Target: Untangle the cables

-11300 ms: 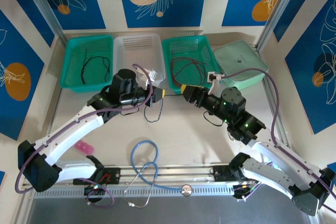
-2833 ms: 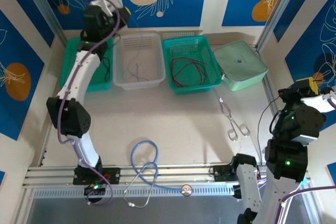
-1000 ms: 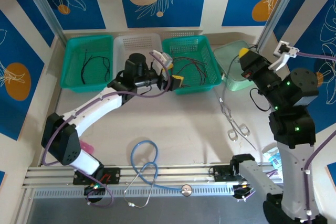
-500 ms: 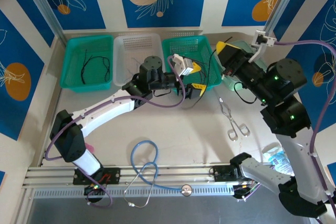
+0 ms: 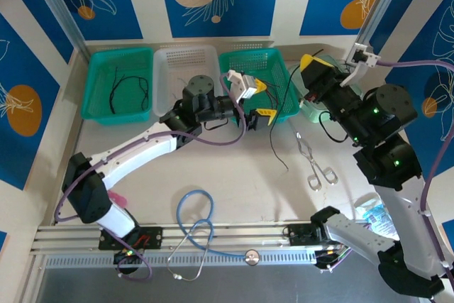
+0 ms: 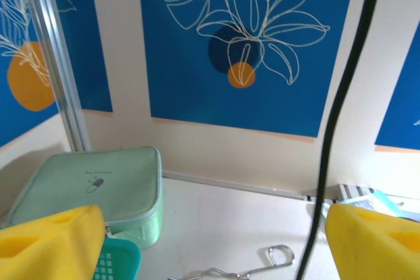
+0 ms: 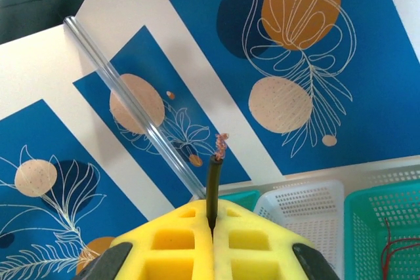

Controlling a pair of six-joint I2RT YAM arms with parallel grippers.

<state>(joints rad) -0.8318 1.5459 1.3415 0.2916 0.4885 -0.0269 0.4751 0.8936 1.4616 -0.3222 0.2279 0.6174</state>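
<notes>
My right gripper is holding the black cable far away from the green basket with black cable [image 5: 128,94], so next my left gripper takes the hanging part [image 5: 284,97] and brings it there.
My right gripper [image 5: 313,62] is shut on a black cable [image 5: 275,129], raised over the mint case. In the right wrist view the yellow pads [image 7: 177,247] pinch that cable [image 7: 212,181], and its bare copper tip sticks up above them. From the grip the cable hangs down past the right green basket [image 5: 230,60], its free end over the table. My left gripper [image 5: 261,99] is open beside that basket. In the left wrist view the hanging cable [image 6: 341,96] runs between its fingers [image 6: 52,240], close to the right one. Red cable [image 7: 394,244] lies in the basket.
Another black cable [image 5: 128,90] lies in the left green basket [image 5: 96,79]; a white basket [image 5: 170,58] stands between the two. Metal forceps [image 5: 313,160] lie right of centre. A light-blue looped tube [image 5: 195,211] is near the front rail, a pink item [image 5: 113,199] at the left.
The right gripper has carried the black cable left, and its free end now hangs over the table. The left gripper has shifted right and opened.
</notes>
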